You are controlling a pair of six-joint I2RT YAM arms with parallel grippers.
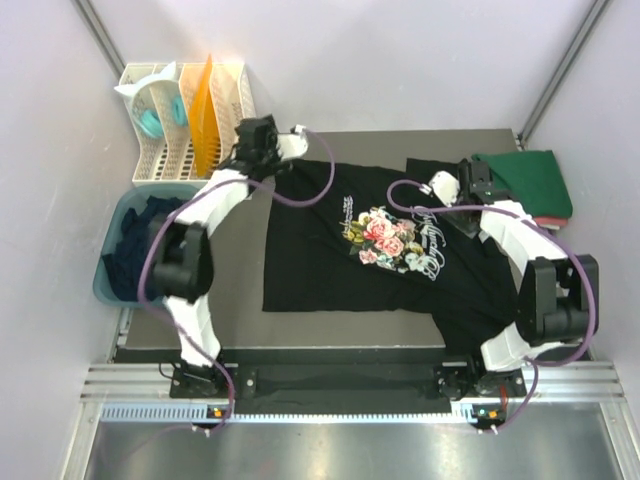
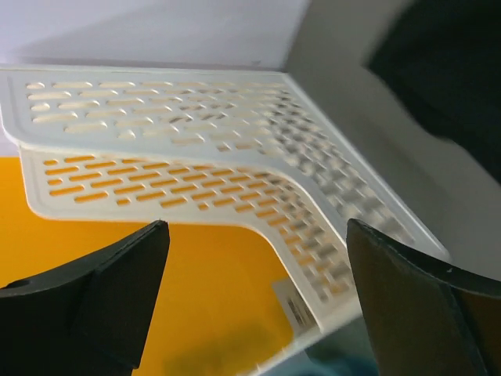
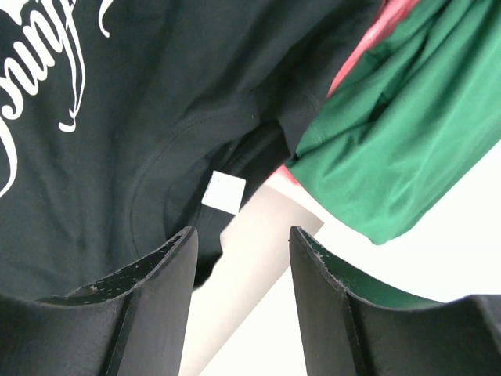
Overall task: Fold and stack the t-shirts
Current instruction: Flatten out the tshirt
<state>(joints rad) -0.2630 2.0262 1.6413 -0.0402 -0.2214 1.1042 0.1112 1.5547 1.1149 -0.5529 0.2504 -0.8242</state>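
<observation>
The black t-shirt's near hem corner (image 1: pixel 268 306) is flat and clear of the tub, so my left gripper goes on heading for that corner until its fingers straddle it.
A black t-shirt (image 1: pixel 340 260) with a floral and white-script print lies spread on the table, collar towards the right. My right gripper (image 1: pixel 482 183) hovers open and empty over the collar. In the right wrist view the gripper (image 3: pixel 243 258) frames bare table beside the collar and its white label (image 3: pixel 225 192). A folded dark green shirt (image 1: pixel 525 180) lies on a pinkish-red one (image 1: pixel 552 222) at the back right; both show in the right wrist view (image 3: pixel 407 133). My left gripper (image 1: pixel 240 150) is open and empty near the shirt's back left corner, facing the rack (image 2: pixel 196 157).
A white slotted rack (image 1: pixel 185 120) holds an orange board (image 2: pixel 156 298) and teal items at the back left. A teal-blue tub (image 1: pixel 112 285) with dark cloth (image 1: pixel 140 245) sits at the table's left edge. Walls close in on the left, back and right.
</observation>
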